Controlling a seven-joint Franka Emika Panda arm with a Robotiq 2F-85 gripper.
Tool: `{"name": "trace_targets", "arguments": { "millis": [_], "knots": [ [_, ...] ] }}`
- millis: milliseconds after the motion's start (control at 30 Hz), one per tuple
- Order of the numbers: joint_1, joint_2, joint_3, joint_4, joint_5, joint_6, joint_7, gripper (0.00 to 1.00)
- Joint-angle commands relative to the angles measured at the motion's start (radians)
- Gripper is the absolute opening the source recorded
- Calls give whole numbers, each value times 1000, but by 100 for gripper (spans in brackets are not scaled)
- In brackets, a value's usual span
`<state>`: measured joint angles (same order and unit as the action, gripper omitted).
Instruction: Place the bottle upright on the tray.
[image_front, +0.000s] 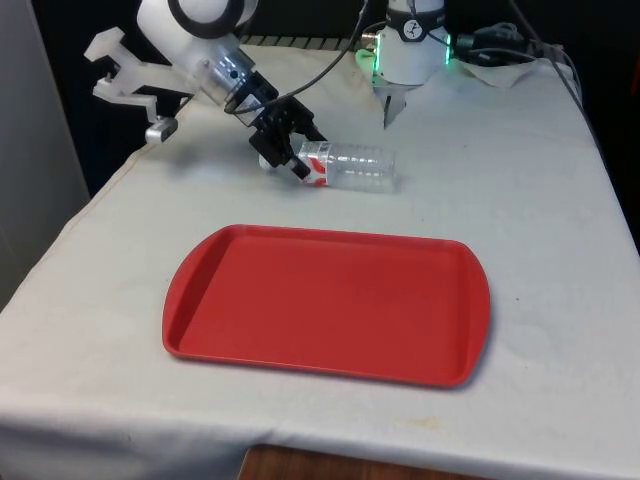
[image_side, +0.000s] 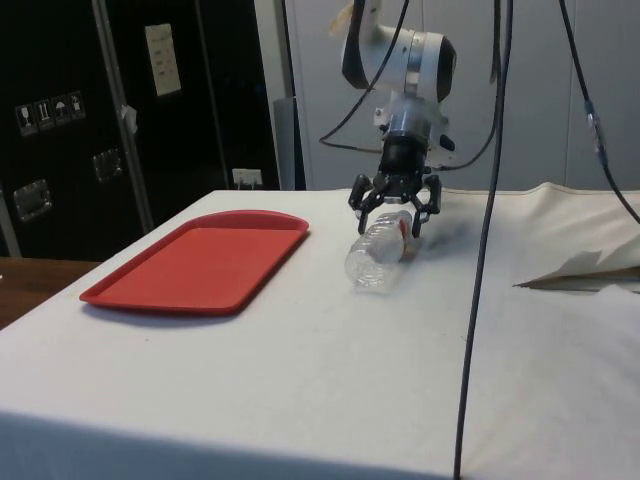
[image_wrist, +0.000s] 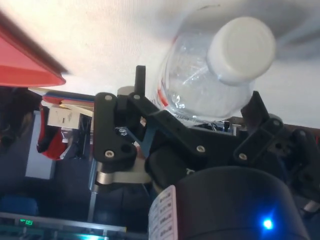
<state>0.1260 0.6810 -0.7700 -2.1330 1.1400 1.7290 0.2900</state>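
The clear plastic bottle's body (image_front: 335, 166) looks evenly see-through while it is lying down, so I should expect the bottle to be empty when I stand it up.
A clear plastic bottle (image_front: 355, 167) with a red-and-white label and a white cap (image_wrist: 242, 48) lies on its side on the white cloth, beyond the tray's far edge. My gripper (image_front: 307, 152) is down at the bottle's cap end, open, with one finger on each side of the neck. In the side view the fingers (image_side: 357, 203) stand spread wider than the bottle (image_side: 378, 255). The wrist view has the bottle (image_wrist: 200, 90) between the two fingers, cap pointing away from the palm. The red tray (image_front: 200, 290) lies flat and bare nearer the table's front, also in the side view as tray (image_side: 150, 300).
A black cable (image_side: 478, 260) hangs down across the side view near the bottle. A folded piece of paper or cloth (image_side: 590, 268) lies on the table beyond it. The robot's base (image_front: 410, 55) stands at the far end.
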Motion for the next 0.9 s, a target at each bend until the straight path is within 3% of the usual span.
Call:
{"name": "trace_targets", "arguments": {
  "millis": [0, 100, 300, 333, 400, 567, 600, 633, 667, 867],
  "knots": [
    [-4, 7, 5, 4, 11, -3, 7, 100],
    [0, 11, 1, 0, 13, -1, 6, 100],
    [-10, 21, 4, 6, 21, -15, 18, 100],
    [-1, 17, 0, 0, 17, -5, 17, 100],
    [-16, 23, 1, 11, 18, -34, 16, 100],
    [-28, 46, -10, 30, 22, -92, 9, 100],
    [-29, 51, -12, 34, 24, -103, 8, 100],
    [-16, 50, -23, 28, 22, -96, 10, 100],
    [-30, 57, -16, 38, 26, -114, 7, 100],
    [-24, 82, -35, 56, 38, -152, 5, 100]
  ]
}}
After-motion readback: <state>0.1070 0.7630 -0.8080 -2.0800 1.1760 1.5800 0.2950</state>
